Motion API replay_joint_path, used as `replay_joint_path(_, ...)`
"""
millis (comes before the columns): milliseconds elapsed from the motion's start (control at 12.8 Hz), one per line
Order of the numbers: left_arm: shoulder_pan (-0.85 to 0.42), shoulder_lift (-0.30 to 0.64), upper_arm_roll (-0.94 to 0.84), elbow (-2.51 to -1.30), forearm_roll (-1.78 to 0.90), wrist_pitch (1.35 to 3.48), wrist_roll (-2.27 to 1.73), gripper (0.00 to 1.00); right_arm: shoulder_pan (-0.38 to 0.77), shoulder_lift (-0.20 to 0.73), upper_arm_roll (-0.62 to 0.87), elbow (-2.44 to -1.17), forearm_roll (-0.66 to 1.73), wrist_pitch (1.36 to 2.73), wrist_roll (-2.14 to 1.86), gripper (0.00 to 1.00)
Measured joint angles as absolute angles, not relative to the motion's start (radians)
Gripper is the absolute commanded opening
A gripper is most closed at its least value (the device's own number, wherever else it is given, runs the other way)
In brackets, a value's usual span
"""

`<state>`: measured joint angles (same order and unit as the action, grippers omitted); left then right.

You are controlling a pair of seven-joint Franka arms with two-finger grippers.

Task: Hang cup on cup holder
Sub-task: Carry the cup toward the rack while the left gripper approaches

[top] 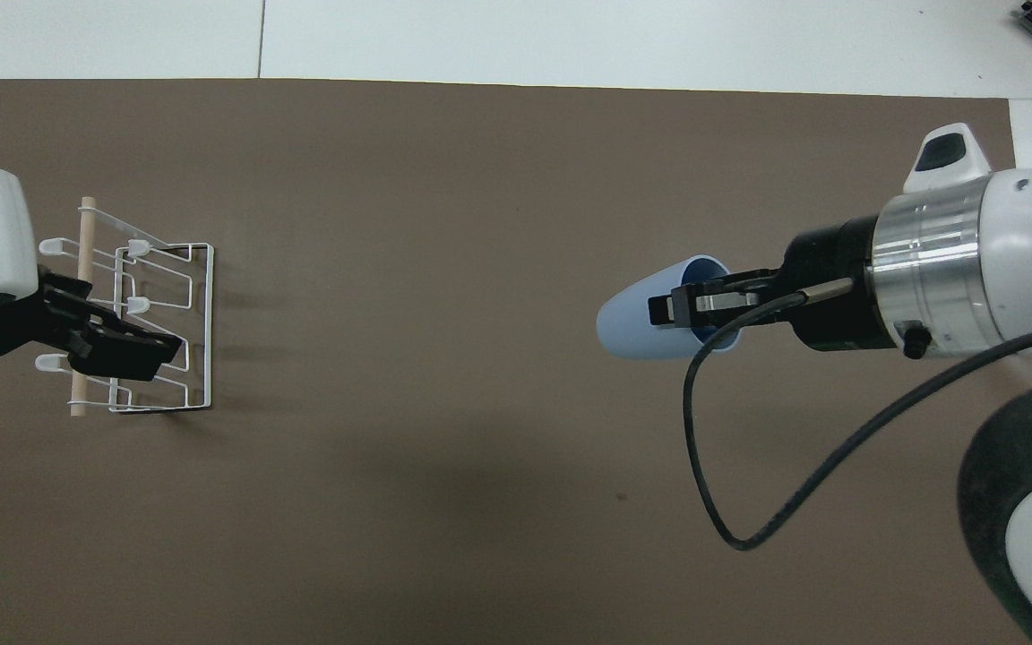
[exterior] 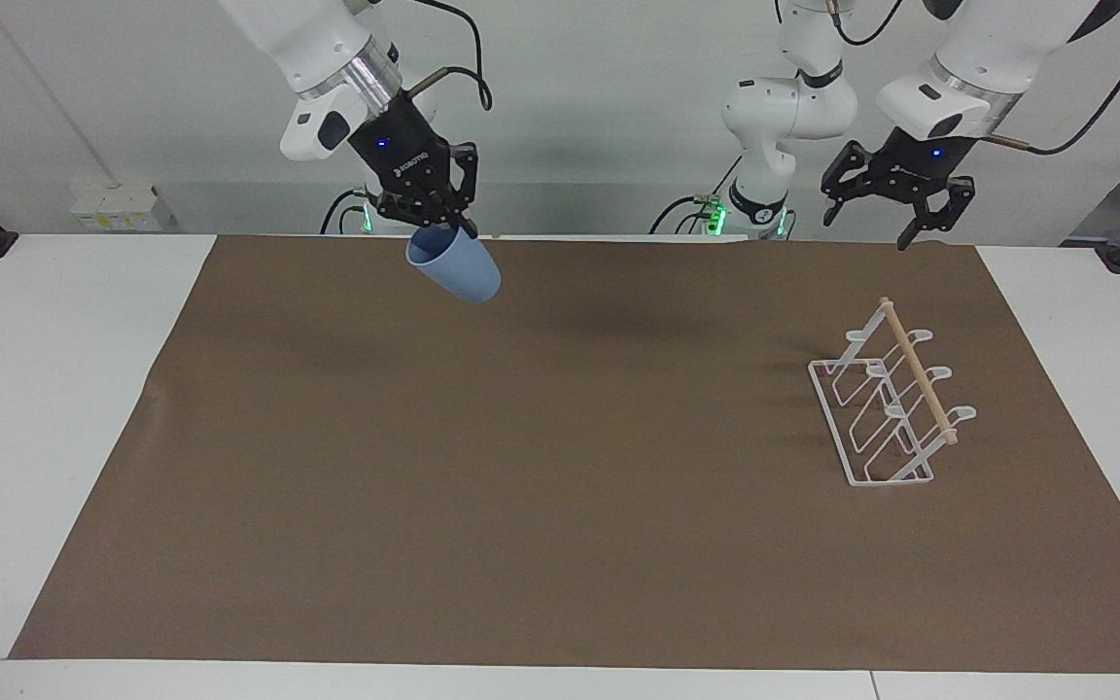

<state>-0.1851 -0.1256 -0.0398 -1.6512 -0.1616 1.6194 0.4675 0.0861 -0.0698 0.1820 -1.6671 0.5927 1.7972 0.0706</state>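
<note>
I expect the light-blue cup to rest tilted, its base over a peg's tip, when I hang it, because the cup holder's wire pegs slope up to white tips.
My right gripper is shut on the rim of the light-blue cup, one finger inside it. It holds the cup tilted in the air over the brown mat, about midway between the mat's front and back edges. In the overhead view the cup lies on its side in the right gripper, base toward the left arm's end. The white wire cup holder with its wooden rod stands on the mat at the left arm's end. My left gripper is open and empty, raised in the air; from overhead it covers part of the cup holder.
A brown mat covers most of the white table. A black cable loops from the right wrist over the mat.
</note>
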Motion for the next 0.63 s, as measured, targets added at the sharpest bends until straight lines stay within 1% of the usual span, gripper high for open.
replay_joint_path(156, -0.192, -0.135, -0.039, -1.694, -0.234, 1.707, 0.669, 1.0, 0.155, -0.078, 0.185, -1.696, 0.603, 1.89, 0.177, 0.0)
replay_joint_path(313, -0.206, -0.144, -0.039, -1.715, -0.303, 1.731, 0.753, 1.0, 0.241, -0.078, 0.188, -1.721, 0.604, 1.999, 0.29, 0.0)
replay_joint_path(469, -0.25, -0.151, -0.041, -1.717, -0.356, 1.757, 0.813, 1.0, 0.305, -0.073, 0.189, -1.737, 0.605, 2.075, 0.399, 0.0)
replay_joint_path(626, -0.308, -0.154, -0.043, -1.717, -0.368, 1.78, 0.885, 1.0, 0.345, -0.059, 0.189, -1.742, 0.609, 2.131, 0.47, 0.0)
